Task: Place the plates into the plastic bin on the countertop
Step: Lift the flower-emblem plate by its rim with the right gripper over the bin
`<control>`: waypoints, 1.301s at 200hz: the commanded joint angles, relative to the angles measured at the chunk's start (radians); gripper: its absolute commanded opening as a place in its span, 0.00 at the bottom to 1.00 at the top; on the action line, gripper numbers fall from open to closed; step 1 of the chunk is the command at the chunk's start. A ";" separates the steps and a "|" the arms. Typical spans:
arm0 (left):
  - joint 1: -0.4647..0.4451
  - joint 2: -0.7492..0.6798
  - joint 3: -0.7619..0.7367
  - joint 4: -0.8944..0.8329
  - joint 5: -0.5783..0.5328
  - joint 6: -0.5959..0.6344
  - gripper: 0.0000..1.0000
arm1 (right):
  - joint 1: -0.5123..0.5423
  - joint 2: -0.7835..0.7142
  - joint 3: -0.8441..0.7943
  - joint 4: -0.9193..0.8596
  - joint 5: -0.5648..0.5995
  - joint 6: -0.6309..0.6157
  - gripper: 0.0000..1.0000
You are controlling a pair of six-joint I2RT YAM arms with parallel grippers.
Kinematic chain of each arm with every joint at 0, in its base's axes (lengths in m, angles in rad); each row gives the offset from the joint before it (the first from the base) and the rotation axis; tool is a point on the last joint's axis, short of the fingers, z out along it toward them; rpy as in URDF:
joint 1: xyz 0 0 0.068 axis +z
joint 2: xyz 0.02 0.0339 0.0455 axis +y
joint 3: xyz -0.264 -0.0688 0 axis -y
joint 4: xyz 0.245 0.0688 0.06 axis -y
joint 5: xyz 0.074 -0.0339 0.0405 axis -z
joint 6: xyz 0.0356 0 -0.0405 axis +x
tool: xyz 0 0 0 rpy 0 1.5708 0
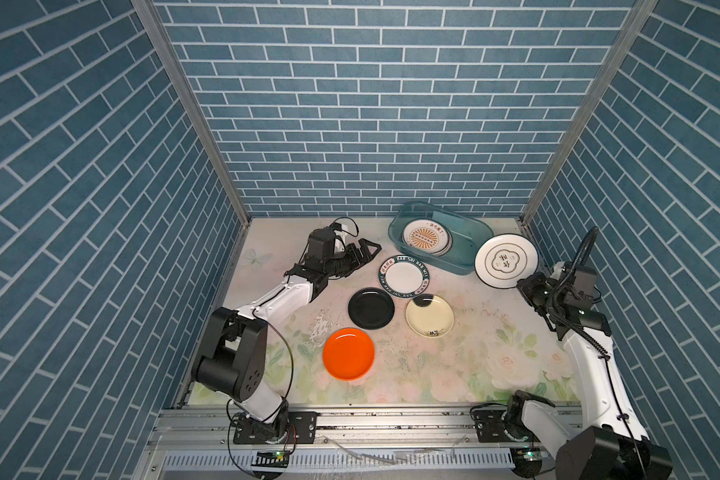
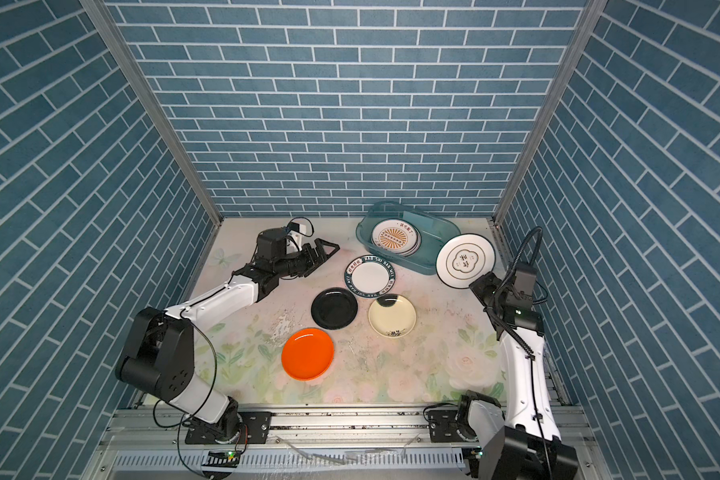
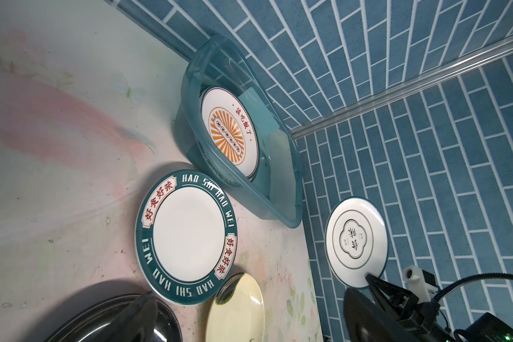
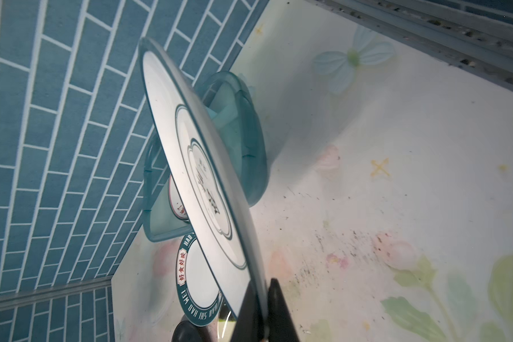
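Observation:
My right gripper should keep carrying the white plate until it rests on the stack (image 1: 426,237), because the white plate's emblem (image 1: 506,261) faces up like the uncovered sunburst plate's print.
My right gripper (image 1: 523,285) (image 4: 262,285) is shut on the rim of a white plate with a clover emblem (image 1: 506,261) (image 4: 196,165). It holds the plate tilted in the air by the near right end of the teal plastic bin (image 1: 395,232) (image 3: 190,88). A stack topped by a sunburst plate (image 1: 427,237) lies inside the bin. On the countertop (image 1: 474,353) lie a green-rimmed plate (image 1: 404,276), a black plate (image 1: 371,308), a cream plate (image 1: 429,316) and an orange plate (image 1: 348,353). My left gripper (image 1: 373,249) (image 3: 251,293) is open and empty, left of the green-rimmed plate.
Blue brick-patterned walls close in the back and both sides, and the bin stands near the back wall. A grey metal rail (image 1: 391,419) runs along the front edge with both arm bases on it. A scuffed patch (image 1: 321,328) marks the countertop left of the black plate.

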 commanded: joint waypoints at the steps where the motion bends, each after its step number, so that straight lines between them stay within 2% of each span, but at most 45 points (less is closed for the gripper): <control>1: 0.026 -0.051 -0.051 0.144 -0.004 -0.032 0.99 | 0.056 0.035 0.087 0.053 0.017 -0.014 0.00; 49: 0.064 -0.067 -0.090 0.178 0.008 -0.033 1.00 | 0.187 0.196 0.207 0.072 0.036 -0.026 0.00; 85: 0.068 -0.082 -0.162 0.340 0.032 -0.039 1.00 | 0.253 0.364 0.329 0.090 0.027 -0.026 0.00; 116: 0.071 -0.091 -0.169 0.377 0.054 -0.026 1.00 | 0.282 0.530 0.474 0.086 0.004 -0.033 0.00; 154: 0.073 -0.107 -0.147 0.269 0.025 0.030 1.00 | 0.311 0.742 0.675 0.082 -0.050 -0.014 0.00; 209: 0.101 -0.143 -0.140 0.119 -0.038 0.126 0.99 | 0.322 0.996 0.939 0.006 -0.041 0.001 0.00; 260: 0.129 -0.129 -0.114 0.087 -0.049 0.128 1.00 | 0.345 1.137 1.073 -0.035 -0.071 0.043 0.00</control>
